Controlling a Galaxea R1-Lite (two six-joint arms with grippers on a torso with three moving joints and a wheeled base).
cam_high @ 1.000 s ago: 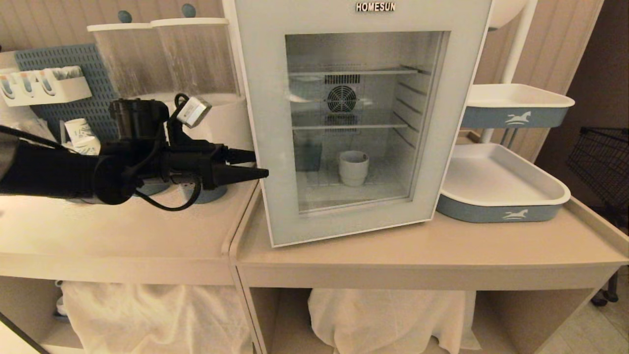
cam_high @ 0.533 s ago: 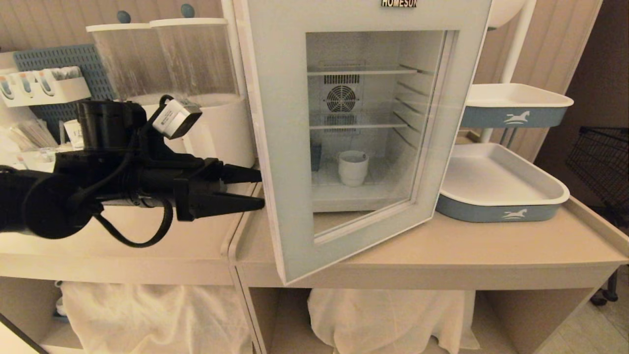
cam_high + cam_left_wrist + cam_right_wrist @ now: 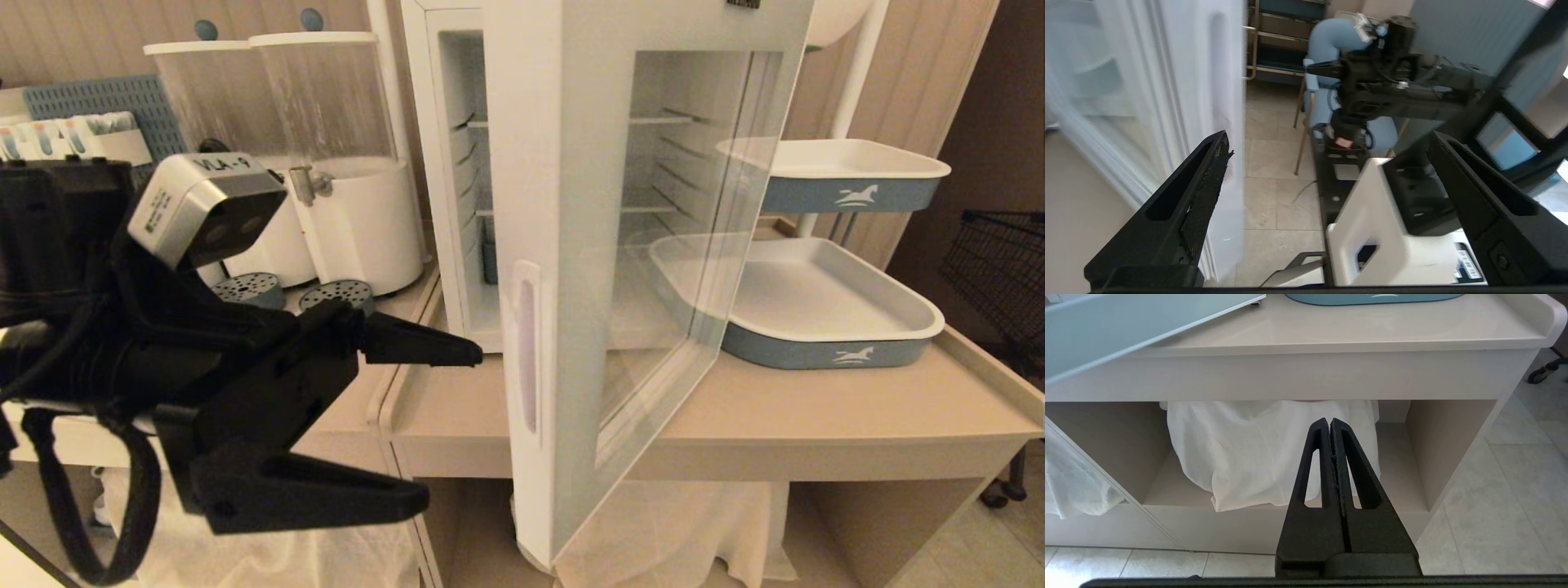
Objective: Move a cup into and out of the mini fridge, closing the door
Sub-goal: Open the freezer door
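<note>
My left gripper should push the door's inner edge (image 3: pixel 506 343) to swing the door wide before it reaches inside, because the partly open door (image 3: pixel 536 186) stands across the mini fridge's opening.
The mini fridge (image 3: pixel 451 163) stands on the counter with its door (image 3: pixel 563 204) swung wide, the door's edge turned toward me. The narrow handle recess (image 3: pixel 526 351) shows on that edge. The cup is hidden behind the door's frame. My left gripper (image 3: pixel 455 425) hangs open and empty just left of the door's edge, in front of the counter. In the left wrist view one fingertip (image 3: pixel 1218 151) lies close beside the door (image 3: pixel 1200 81); I cannot tell whether they touch. My right gripper (image 3: pixel 1330 421) is shut on nothing, parked low and facing the shelf under the counter.
Two white drink dispensers (image 3: pixel 326 163) stand left of the fridge. Blue-and-white trays (image 3: pixel 816 302) sit on a rack at its right, and a dark wire basket (image 3: pixel 1004 269) is beyond them. White cloth (image 3: pixel 1249 449) fills the shelf under the counter (image 3: pixel 816 408).
The door has swung from slightly ajar to wide open. My left gripper has drawn back toward me and slightly higher, still open. The cup, seen through the glass before, is now hidden.
</note>
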